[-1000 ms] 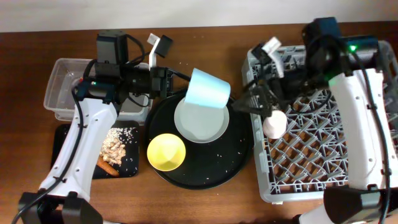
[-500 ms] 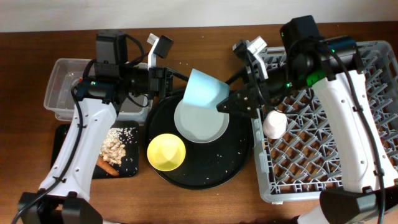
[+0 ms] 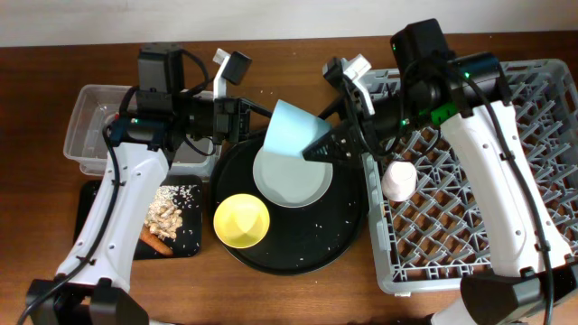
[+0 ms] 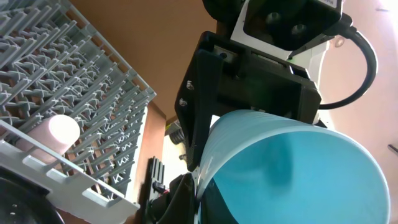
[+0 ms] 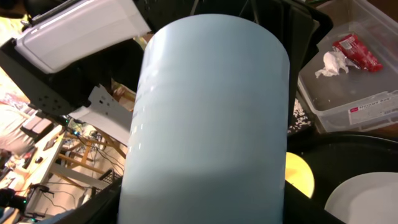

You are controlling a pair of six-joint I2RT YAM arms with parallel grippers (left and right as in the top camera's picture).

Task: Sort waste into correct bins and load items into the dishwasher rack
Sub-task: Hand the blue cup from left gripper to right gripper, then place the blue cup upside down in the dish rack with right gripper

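Note:
I should take the cup's body [image 3: 304,132] with my right gripper before loading the rack, since my left gripper holds the light-blue cup's rim [image 3: 275,127] across from the rack.
My left gripper [image 3: 265,125] is shut on the rim of the light-blue cup [image 3: 291,129] and holds it tilted above the pale plate [image 3: 291,179]. The cup fills the right wrist view [image 4: 292,168]. My right gripper [image 3: 327,149] is open with its fingers on either side of the cup's body [image 5: 208,124]. The pink cup [image 3: 398,180] lies in the grey dishwasher rack [image 3: 470,226]. The yellow bowl [image 3: 241,220] sits by the plate. The tissue [image 5: 329,62] and the red wrapper [image 5: 357,51] lie in the clear tub [image 3: 90,126]. The chopsticks are out of view.
The plate and bowl rest on a large round black tray [image 3: 348,226]. The shallow black tray [image 3: 90,203] at the front left holds flaky scraps [image 3: 170,208] and the sausage piece [image 3: 155,242]. The rack stands right of the round tray.
My right arm has swung left from over the rack to the cup, and its fingers now flank the cup. The left arm and cup have barely moved.

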